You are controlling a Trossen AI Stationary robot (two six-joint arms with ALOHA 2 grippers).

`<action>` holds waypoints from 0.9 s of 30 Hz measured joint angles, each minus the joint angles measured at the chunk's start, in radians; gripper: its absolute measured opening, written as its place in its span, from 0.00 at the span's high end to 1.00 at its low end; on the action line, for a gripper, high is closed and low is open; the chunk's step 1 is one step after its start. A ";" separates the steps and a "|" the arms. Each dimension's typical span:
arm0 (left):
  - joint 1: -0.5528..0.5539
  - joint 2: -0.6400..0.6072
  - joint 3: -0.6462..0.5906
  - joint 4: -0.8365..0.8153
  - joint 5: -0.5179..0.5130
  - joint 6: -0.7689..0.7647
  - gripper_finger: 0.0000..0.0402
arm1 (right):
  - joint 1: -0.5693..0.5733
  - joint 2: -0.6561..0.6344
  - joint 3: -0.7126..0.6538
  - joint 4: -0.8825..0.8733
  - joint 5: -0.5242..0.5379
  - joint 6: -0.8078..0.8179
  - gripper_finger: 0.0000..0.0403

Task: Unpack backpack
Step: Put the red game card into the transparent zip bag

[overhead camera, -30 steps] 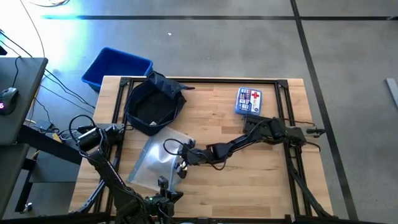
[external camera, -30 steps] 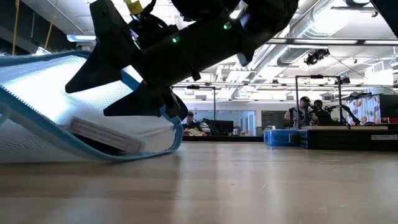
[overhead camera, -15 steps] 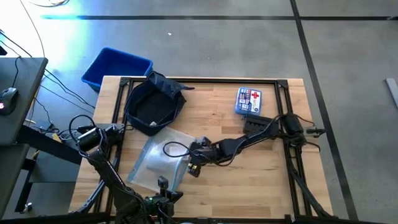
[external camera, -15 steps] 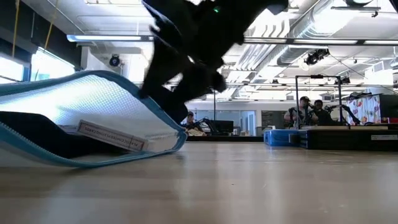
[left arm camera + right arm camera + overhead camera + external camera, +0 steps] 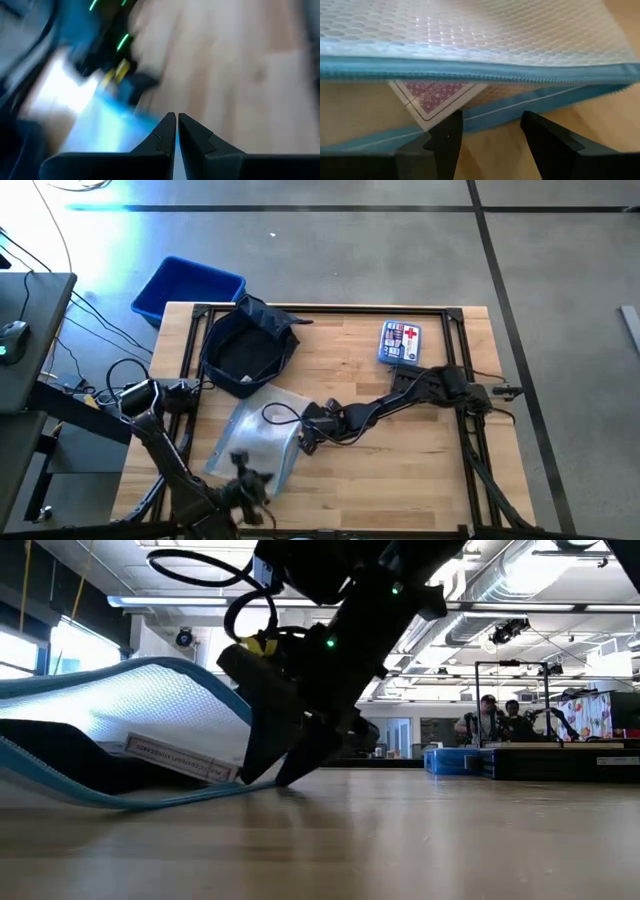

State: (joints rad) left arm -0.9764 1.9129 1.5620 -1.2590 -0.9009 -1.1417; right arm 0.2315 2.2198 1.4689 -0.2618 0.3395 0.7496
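Note:
The card box [image 5: 436, 98] sits under the pouch's upper zipper edge [image 5: 240, 445] beside my right gripper's fingers, so my left gripper should hold the pouch before I take the box.
The dark navy backpack [image 5: 245, 345] lies open on its back at the table's far left. Nearer me, a clear zip pouch [image 5: 255, 438] with a blue zipper lies flat, its mouth gaping toward the right [image 5: 150, 730]. A patterned card box [image 5: 432, 97] shows inside it. My right gripper [image 5: 492, 135] is open, tipped down at the pouch's mouth, its fingertips near the table [image 5: 285, 770]. The lower zipper edge [image 5: 490, 116] runs just beyond the fingertips. My left gripper [image 5: 176, 125] is shut and hovers by the pouch's near edge [image 5: 245, 478]. My right gripper comes slanting down from the table's right at the pouch's open mouth. Whether its fingers [image 5: 451, 135] touch the lower zipper edge, I cannot tell. The pouch lies on the table.
A blue and white first-aid box [image 5: 400, 342] lies at the table's far right. A bright blue bin [image 5: 185, 288] stands on the floor beyond the far left corner. Bare wood [image 5: 400, 450] spreads to the right of the pouch.
My right gripper has lifted off the pouch's top, drawn a little toward the table's right, then tipped downward and sunk to the table at the pouch's mouth. My left gripper has shifted toward the table's left and rolled. The pouch's upper layer now arches lower.

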 joint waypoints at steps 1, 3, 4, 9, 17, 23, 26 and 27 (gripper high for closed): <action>0.000 0.000 -0.002 -0.088 0.039 -0.103 1.00 | 0.000 0.002 0.000 0.012 0.003 -0.008 0.52; 0.001 0.000 -0.028 -0.230 0.143 -0.281 1.00 | -0.001 0.004 -0.003 0.046 0.005 -0.017 0.52; 0.000 0.000 -0.051 -0.282 0.196 -0.348 1.00 | -0.001 0.006 -0.004 0.068 0.005 -0.017 0.52; -0.001 -0.003 -0.212 -0.272 0.253 -0.452 1.00 | -0.002 0.016 -0.006 0.193 -0.008 -0.030 0.52; 0.008 -0.002 -0.295 -0.201 0.254 -0.420 1.00 | 0.006 0.141 -0.005 0.719 -0.107 -0.137 0.52; 0.000 -0.002 -0.295 -0.195 0.237 -0.419 1.00 | 0.013 0.134 -0.005 0.625 -0.089 -0.152 0.52; -0.001 -0.002 -0.295 -0.196 0.233 -0.419 1.00 | 0.024 0.133 -0.005 0.628 -0.088 -0.181 0.52; -0.001 -0.002 -0.295 -0.195 0.233 -0.419 1.00 | 0.029 0.132 -0.005 0.628 -0.088 -0.186 0.52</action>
State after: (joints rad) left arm -0.9775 1.9110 1.2669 -1.4542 -0.6680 -1.5604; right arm 0.2602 2.3520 1.4643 0.3663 0.2518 0.5635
